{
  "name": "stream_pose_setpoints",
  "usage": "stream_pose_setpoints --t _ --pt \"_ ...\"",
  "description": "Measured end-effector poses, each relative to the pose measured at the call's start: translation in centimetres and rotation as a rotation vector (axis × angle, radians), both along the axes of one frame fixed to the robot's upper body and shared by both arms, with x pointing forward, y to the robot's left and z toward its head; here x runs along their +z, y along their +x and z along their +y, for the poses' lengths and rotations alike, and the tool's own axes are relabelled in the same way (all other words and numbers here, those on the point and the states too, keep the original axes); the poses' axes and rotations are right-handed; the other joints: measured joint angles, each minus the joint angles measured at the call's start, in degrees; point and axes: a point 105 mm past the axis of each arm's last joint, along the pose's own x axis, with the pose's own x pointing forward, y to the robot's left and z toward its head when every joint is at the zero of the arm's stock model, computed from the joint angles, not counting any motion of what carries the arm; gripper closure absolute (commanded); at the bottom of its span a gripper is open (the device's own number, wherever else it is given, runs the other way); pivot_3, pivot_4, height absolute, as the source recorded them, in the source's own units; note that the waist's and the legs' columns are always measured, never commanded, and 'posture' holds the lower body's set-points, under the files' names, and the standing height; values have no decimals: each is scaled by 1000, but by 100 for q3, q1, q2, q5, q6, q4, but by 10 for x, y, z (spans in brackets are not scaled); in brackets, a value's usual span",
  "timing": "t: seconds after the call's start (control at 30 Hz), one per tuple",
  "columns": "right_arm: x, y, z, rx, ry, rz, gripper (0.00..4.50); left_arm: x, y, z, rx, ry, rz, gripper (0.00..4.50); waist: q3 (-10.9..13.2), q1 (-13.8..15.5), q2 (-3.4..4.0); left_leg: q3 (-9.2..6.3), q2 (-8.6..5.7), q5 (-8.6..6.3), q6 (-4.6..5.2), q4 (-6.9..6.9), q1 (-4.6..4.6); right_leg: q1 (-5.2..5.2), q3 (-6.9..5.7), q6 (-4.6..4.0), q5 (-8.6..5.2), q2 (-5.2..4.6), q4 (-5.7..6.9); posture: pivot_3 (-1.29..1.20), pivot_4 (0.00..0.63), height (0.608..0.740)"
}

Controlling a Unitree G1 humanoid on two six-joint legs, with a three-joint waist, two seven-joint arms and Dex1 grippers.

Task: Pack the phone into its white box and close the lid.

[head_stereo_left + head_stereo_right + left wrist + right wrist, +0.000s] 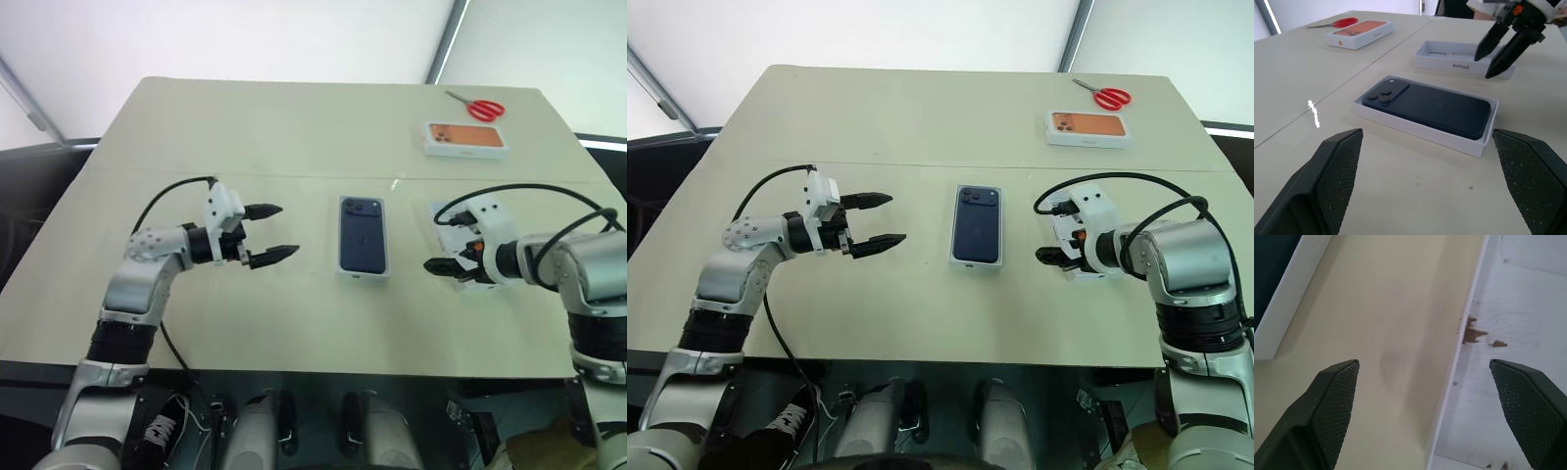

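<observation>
The lid rests inner side up (pixel 1445 51), so my right gripper should set it on edge between the white box and my left gripper, which will tip it over.
The dark blue phone (pixel 362 235) lies camera side up inside the white box (pixel 1415 129) at the middle of the table. To its right rests the lid (pixel 1449 56), inner face up, close beside the box. My left gripper (pixel 286 230) hovers open to the left of the phone, pointing toward it, with nothing between its fingers. My right gripper (pixel 1485 66) is open and angled down over the lid's edge nearest the phone, holding nothing; the right wrist view shows that edge (pixel 1459 347) between bare table and the lid's pale floor.
A white box printed with an orange phone picture (pixel 466 139) sits at the far right of the beige table (pixel 245 127), with red scissors (pixel 477 106) just behind it. The table's front edge runs close below both arms.
</observation>
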Motion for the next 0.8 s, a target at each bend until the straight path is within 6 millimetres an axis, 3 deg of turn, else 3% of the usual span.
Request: stream_pose_setpoints --t 0.1,0.3,0.47,0.6,0.8 --pt "-2 -1 -1 -9 -6 4 1337 -2 -2 0 14 -2 -2 0 0 6 0 2 0 0 1 0 0 0 0 0 0 1 0 0 150 738" --pt "-6 1 -1 1 -40 -9 4360 -1 1 0 49 -13 -9 0 0 6 0 2 0 -1 3 1 0 1 0 2 -1 3 0 0 150 738" --pt "-11 5 -2 -12 -56 -22 4452 1 1 -1 66 -18 -16 0 -1 1 -2 3 2 -1 2 2 5 6 0 2 -1 7 0 0 150 738" --pt "-5 23 14 -92 88 -46 4452 -2 2 1 81 -14 4 0 0 -28 1 8 6 0 2 4 4 -2 6 2 0 12 8 0 150 738" --pt "82 66 48 -136 499 -309 4452 -1 9 4 121 -23 24 0 4 4 11 14 12 4 -3 2 -12 -18 8 2 -1 41 12 0 150 738"
